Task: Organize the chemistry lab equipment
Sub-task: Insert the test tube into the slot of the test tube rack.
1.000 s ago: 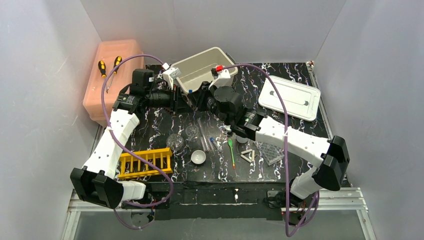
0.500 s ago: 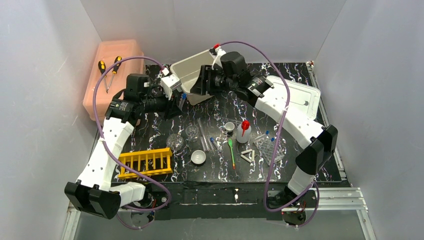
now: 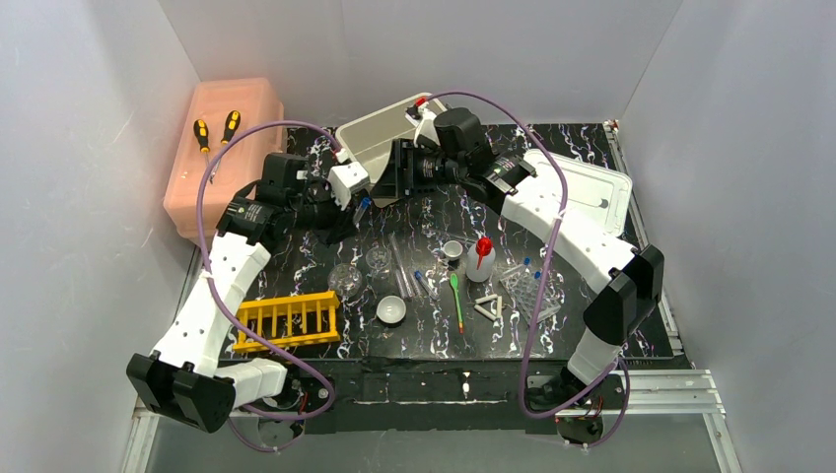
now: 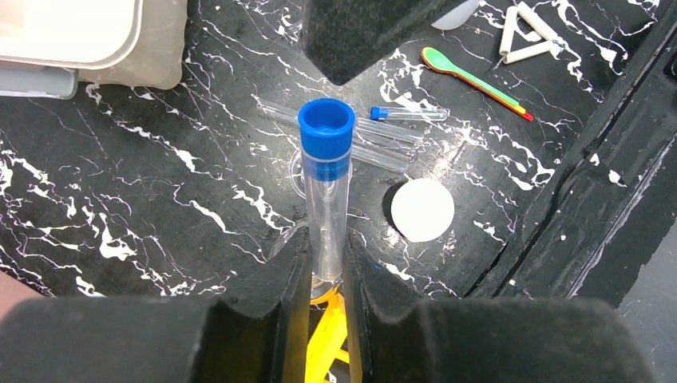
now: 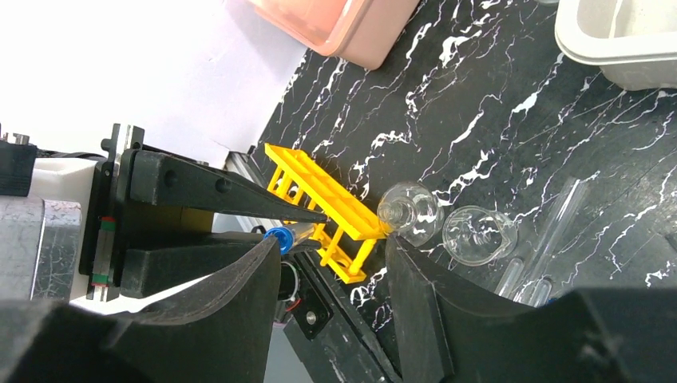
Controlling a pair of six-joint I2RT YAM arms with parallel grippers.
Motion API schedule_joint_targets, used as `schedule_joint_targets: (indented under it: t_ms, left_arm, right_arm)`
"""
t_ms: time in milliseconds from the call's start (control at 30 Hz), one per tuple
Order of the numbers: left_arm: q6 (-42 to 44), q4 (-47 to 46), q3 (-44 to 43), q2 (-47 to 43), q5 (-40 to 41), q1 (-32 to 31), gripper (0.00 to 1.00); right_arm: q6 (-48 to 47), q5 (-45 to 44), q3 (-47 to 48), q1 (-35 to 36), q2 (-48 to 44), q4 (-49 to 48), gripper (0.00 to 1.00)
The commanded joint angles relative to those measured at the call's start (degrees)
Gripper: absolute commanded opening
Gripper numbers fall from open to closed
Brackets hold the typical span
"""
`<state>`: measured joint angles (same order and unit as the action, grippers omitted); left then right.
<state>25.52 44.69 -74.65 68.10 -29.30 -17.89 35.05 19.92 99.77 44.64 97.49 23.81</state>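
The tube is in my left gripper, far from the clear plastic tray [image 3: 533,296]. My right gripper should take the tube by its blue cap [image 4: 326,137] and bring it to the tray.
My left gripper [image 4: 326,267] is shut on a clear glass tube with a blue cap [image 4: 326,128], held above the table near the white bin; the same gripper [image 3: 357,200] shows in the top view. Facing it, my right gripper [image 3: 386,175] is open and holds nothing. Below lie several loose tubes [image 3: 399,261], a glass flask [image 3: 345,281], the white bowl [image 3: 391,310], the green spoon [image 3: 456,296], the white triangle [image 3: 489,307], the red-capped squeeze bottle [image 3: 480,259] and the yellow rack [image 3: 286,320]. The right wrist view shows the rack [image 5: 319,199] and flask [image 5: 409,209].
A white bin [image 3: 380,133] stands at the back, tilted, with its lid [image 3: 592,187] lying flat to the right. The pink box [image 3: 222,148] with two screwdrivers [image 3: 202,133] sits at the back left. A clear plastic tray [image 3: 527,291] lies by the triangle.
My right gripper has opened and its arm has swung back off the table's middle. The left gripper has moved slightly right with the tube.
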Motion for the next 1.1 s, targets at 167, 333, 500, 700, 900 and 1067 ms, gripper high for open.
schedule_joint_targets:
  t_ms: [167, 333, 500, 700, 900, 1067]
  left_arm:
    - [1.06, 1.5, 0.3, 0.24, 1.52, -1.5, 0.0]
    - [1.04, 1.54, 0.24, 0.68, 1.97, -2.14, 0.0]
    - [1.38, 1.54, 0.49, 0.85, 2.81, -2.58, 0.0]
    - [1.26, 1.55, 0.24, 1.08, 2.93, -2.88, 0.0]
    - [1.37, 1.67, 0.36, 0.92, 3.19, -2.95, 0.0]
    - [1.3, 1.63, 0.32, 0.92, 3.21, -3.12, 0.0]
  right_arm:
    - [3.52, 4.55, -2.05, 0.43, -2.22, -7.26, 0.56]
    - [4.54, 4.91, -3.23, 1.7, -1.52, -9.31, 0.55]
    - [4.34, 4.6, -3.85, 1.94, -1.34, -9.23, 0.51]
    - [3.6, 4.14, -4.06, 2.02, -0.5, -7.76, 0.43]
    - [2.84, 3.51, -3.81, 2.02, 0.04, -6.61, 0.33]
    - [2.43, 3.4, -3.41, 2.41, 0.66, -6.05, 0.35]
